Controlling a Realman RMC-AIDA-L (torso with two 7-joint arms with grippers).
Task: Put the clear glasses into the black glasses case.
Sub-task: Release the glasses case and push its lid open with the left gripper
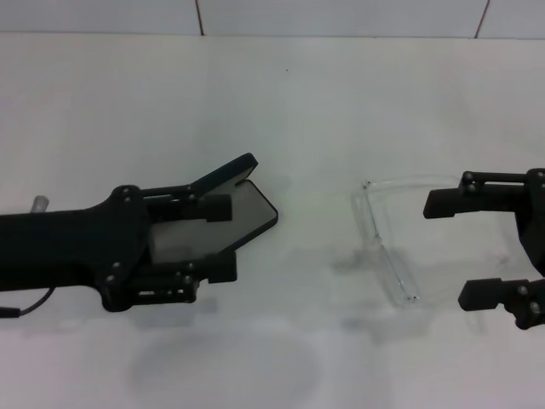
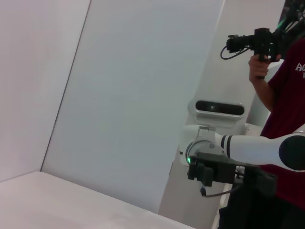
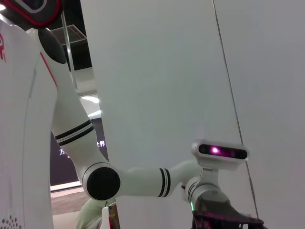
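I should move my right gripper back while my left gripper pushes the lid wider (image 1: 238, 171) first, because the lid of the black glasses case (image 1: 225, 175) is only partly open.
In the head view the black glasses case (image 1: 254, 213) lies left of centre, its lid (image 1: 226, 175) raised and its grey lining showing. My left gripper (image 1: 215, 239) reaches over it from the left. One finger lies over the lining just under the lid, the other at the case's front edge, and the two stand apart. Whether they touch the case I cannot tell. The clear glasses (image 1: 381, 234) lie on the table right of centre, arms pointing right. My right gripper (image 1: 461, 248) is open beside them, its fingers spread about as wide as the arms' ends.
White tabletop (image 1: 281, 102) extends behind and in front of both objects, ending at a tiled wall at the back. A bare gap separates the case and the glasses. The wrist views show walls, the robot's arms and body, a bit of the white tabletop and a person holding a black device (image 2: 252, 43).
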